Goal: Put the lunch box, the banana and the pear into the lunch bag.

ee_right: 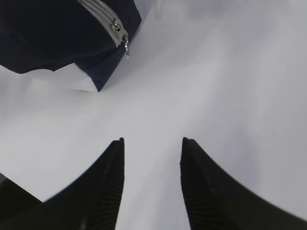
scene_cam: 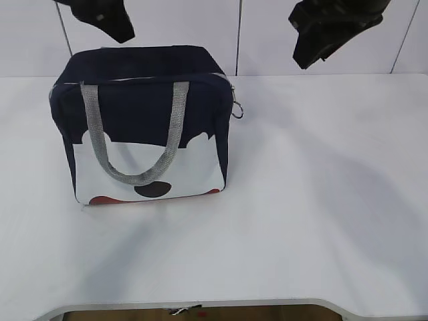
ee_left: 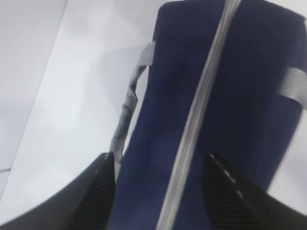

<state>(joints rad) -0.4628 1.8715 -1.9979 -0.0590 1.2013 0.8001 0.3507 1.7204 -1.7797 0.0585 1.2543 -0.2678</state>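
Note:
My left gripper should pinch the navy fabric (scene_cam: 136,95) in front of the closed zipper (scene_cam: 137,79) before my right gripper takes the ring pull, because the zipper keeps the lunch bag shut.
The navy lunch bag (scene_cam: 144,127) stands upright at the left of the white table, its grey zipper (ee_left: 201,110) closed along the top and a ring pull (scene_cam: 237,110) hanging at its right end. The bag's corner and zipper pull also show in the right wrist view (ee_right: 72,33). My left gripper (scene_cam: 100,17) is open and empty, hovering above the bag's top (ee_left: 158,160). My right gripper (scene_cam: 328,30) is open and empty, high above the bare table right of the bag (ee_right: 152,143). The lunch box, banana and pear are out of view.
The white table (scene_cam: 301,200) reaches to its front edge at the bottom of the exterior view. A white panelled wall (scene_cam: 267,33) stands behind it. A grey handle (scene_cam: 134,167) hangs down the bag's front.

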